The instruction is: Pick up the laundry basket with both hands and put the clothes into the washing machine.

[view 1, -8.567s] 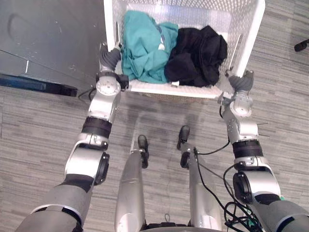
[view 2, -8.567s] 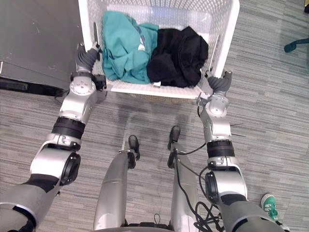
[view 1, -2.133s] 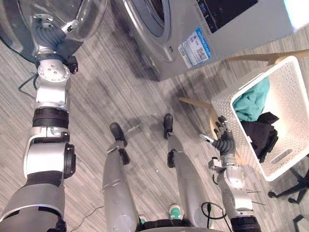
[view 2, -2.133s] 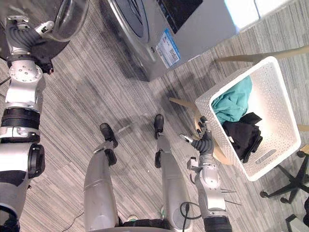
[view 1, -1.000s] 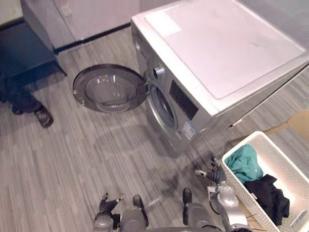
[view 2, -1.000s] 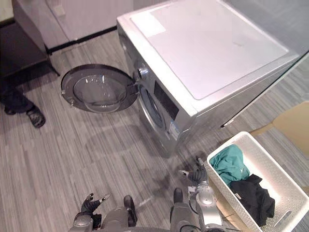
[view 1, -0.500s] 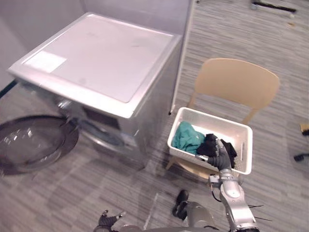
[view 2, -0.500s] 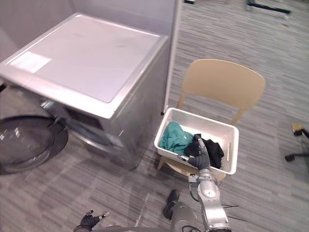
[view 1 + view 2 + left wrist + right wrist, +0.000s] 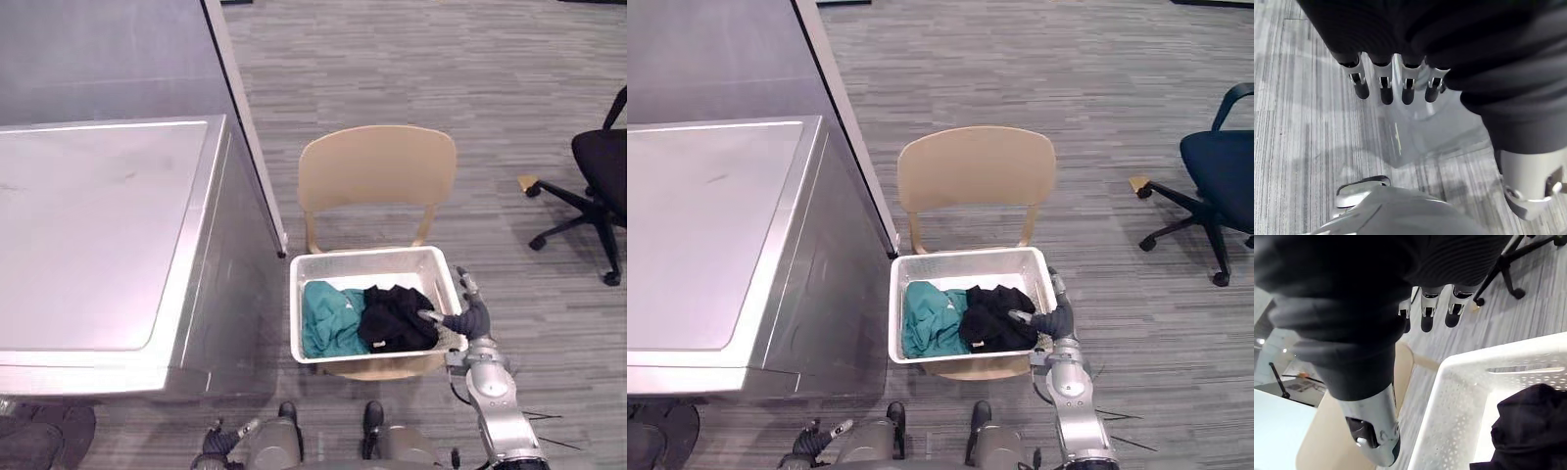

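The teal garment touches the black garment only along an edge, so it should come up by itself as a loose bundle when I lift it.
The white laundry basket rests on the seat of a tan chair. Inside it lie a teal garment and a black garment. My right hand is open at the basket's right end, its straight fingers beside the rim; in the right wrist view the fingers stretch out past the perforated basket wall. Low down to the left, my left hand is open beside my leg, well above the floor, far from the basket. The washing machine's grey top stands to the left of the chair.
A grey partition edge runs down between the washing machine and the chair. A black office chair on castors stands on the striped floor at the right.
The whole picture has swung round from the washing machine's front to the chair, so the camera has moved. My right hand has moved from the basket's near side to its right end, my left hand has left the washing machine's open door and is now low.
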